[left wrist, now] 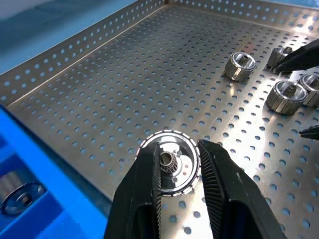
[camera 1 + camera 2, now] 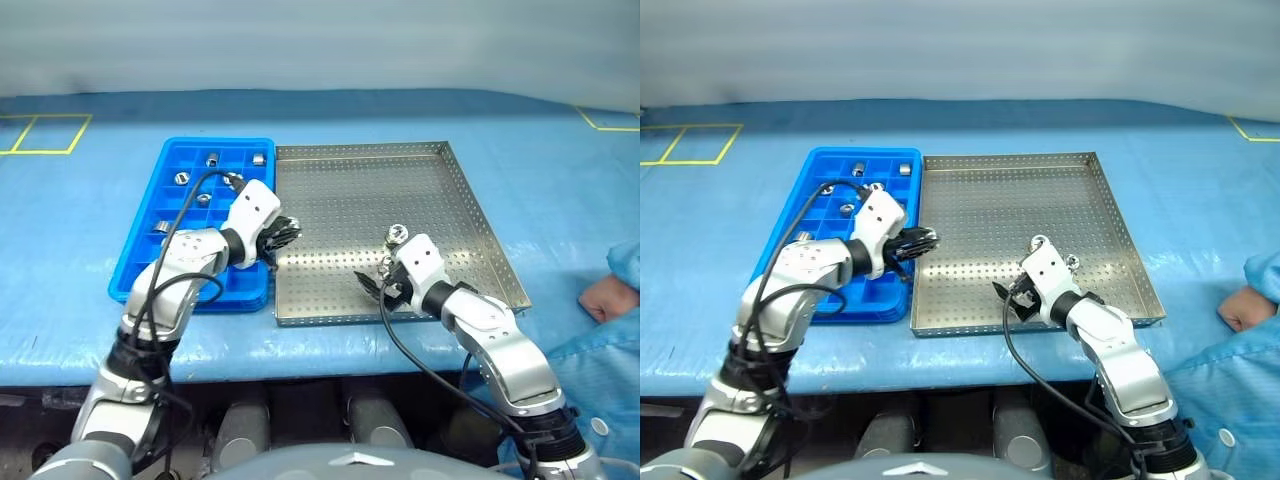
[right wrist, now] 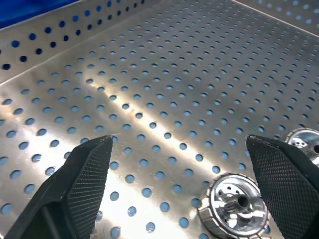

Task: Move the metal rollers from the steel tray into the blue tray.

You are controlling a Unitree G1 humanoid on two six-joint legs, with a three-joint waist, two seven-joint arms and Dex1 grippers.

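Note:
My left gripper should keep going and let go at the blue tray's near outer compartment (image 2: 138, 272), since that is free and I am holding the roller (image 1: 172, 137) by its rim.
My left gripper (image 1: 178, 149) is shut on one of the metal rollers (image 1: 169, 172), a shiny ring with a toothed hub, held above the steel tray (image 2: 360, 190) close to its edge beside the blue tray (image 2: 140, 272). In the head views the left gripper (image 2: 285, 232) hangs over the seam between the two trays. My right gripper (image 3: 179, 144) stands open low over the steel tray's near part, with a roller (image 3: 234, 201) lying on the tray between its fingers. Several more rollers (image 1: 240, 66) rest on the steel tray nearby. Other rollers (image 2: 213, 157) sit in the blue tray's compartments.
Both trays lie side by side on a blue-covered table with yellow tape marks (image 2: 45, 133) at the far left. A person's hand (image 2: 600, 298) and blue sleeve rest on the table at the right edge, beyond the steel tray.

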